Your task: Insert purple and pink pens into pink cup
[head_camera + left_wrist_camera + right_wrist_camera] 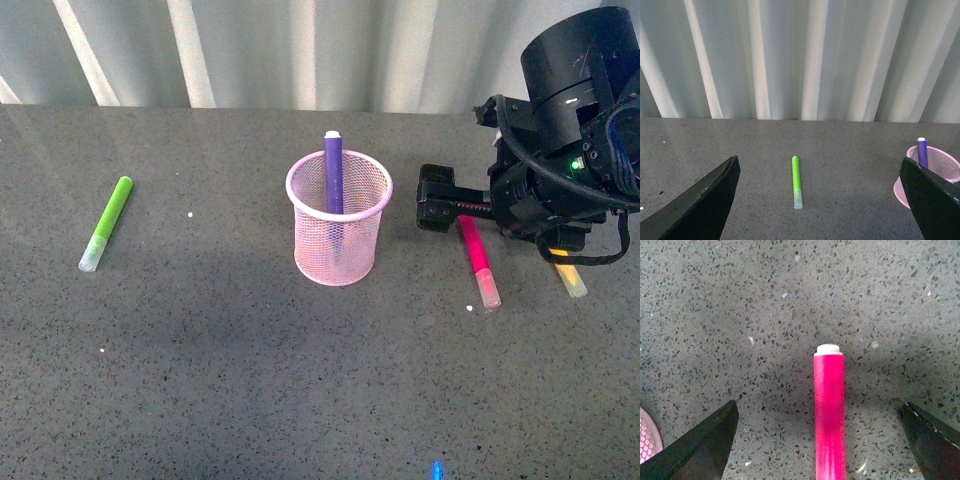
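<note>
I expect the purple pen [922,153] to move over when I put the pink pen in, because the purple pen leans loosely in the pink cup with open room [942,163] beside it.
The pink cup [339,232] stands upright mid-table, and the purple pen [333,172] stands inside it, tip above the rim. The pink pen [477,258] lies flat on the table to the cup's right. My right gripper [438,203] hangs open low over that pen's far end. In the right wrist view the pink pen [829,410] lies centred between the two spread fingers [700,450], untouched. My left gripper [820,210] is open and empty, out of the front view. Its wrist view shows the cup [942,166] and purple pen [922,151] beside one finger.
A lime-green pen [107,222] lies at the table's left, also seen ahead of the left gripper as the green pen [797,181]. A yellow pen [570,278] lies partly under the right arm. A pleated white curtain [300,50] backs the table.
</note>
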